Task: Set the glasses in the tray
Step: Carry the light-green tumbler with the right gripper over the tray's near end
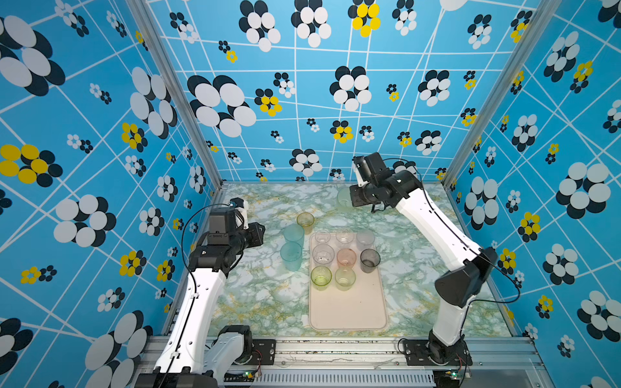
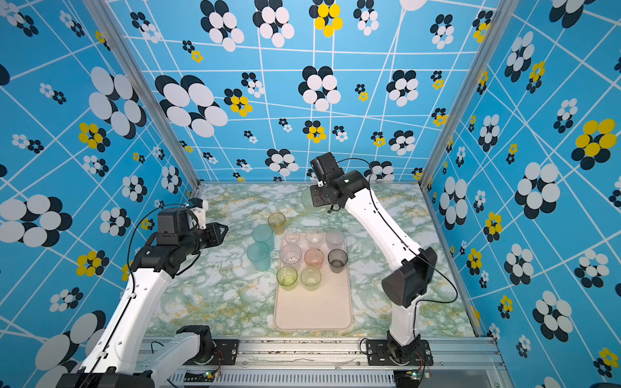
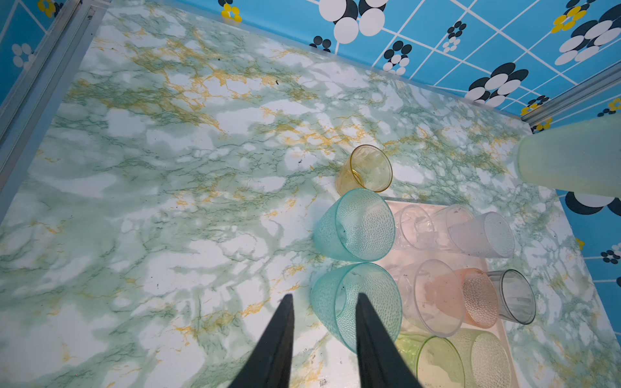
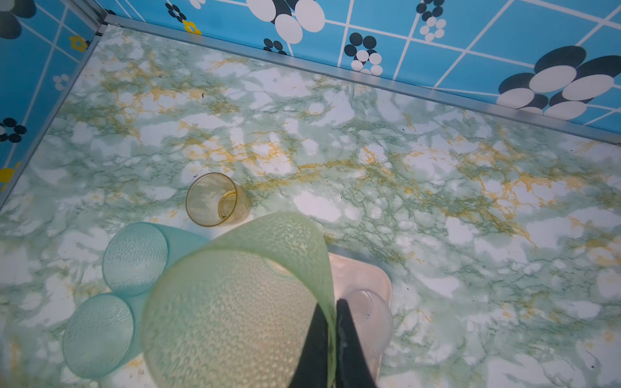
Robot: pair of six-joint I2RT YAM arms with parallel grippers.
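Observation:
I keep carrying the upright pale green glass (image 1: 345,197) with my right gripper until it stands in the tray, as the spot (image 1: 370,283) in front of the grey glass is free.
The cream-pink tray (image 1: 347,309) (image 2: 312,312) lies at the middle of the marble table, with several glasses standing in its far half. On the table just left of it stand two teal glasses (image 1: 294,235) (image 1: 291,256) and an amber glass (image 1: 305,220). My left gripper (image 3: 324,297) (image 1: 260,231) hovers open beside the nearer teal glass (image 3: 356,302); one finger crosses its mouth and nothing is gripped. My right gripper (image 4: 331,302) (image 1: 356,200) is shut on the wall of a pale green glass (image 4: 235,302) (image 1: 343,198), held raised beyond the tray's far end.
Patterned blue walls with aluminium posts close in the table on three sides. A metal rail (image 1: 336,349) with both arm bases runs along the front. The right arm's dark elbow (image 1: 463,278) hangs over the table's right side.

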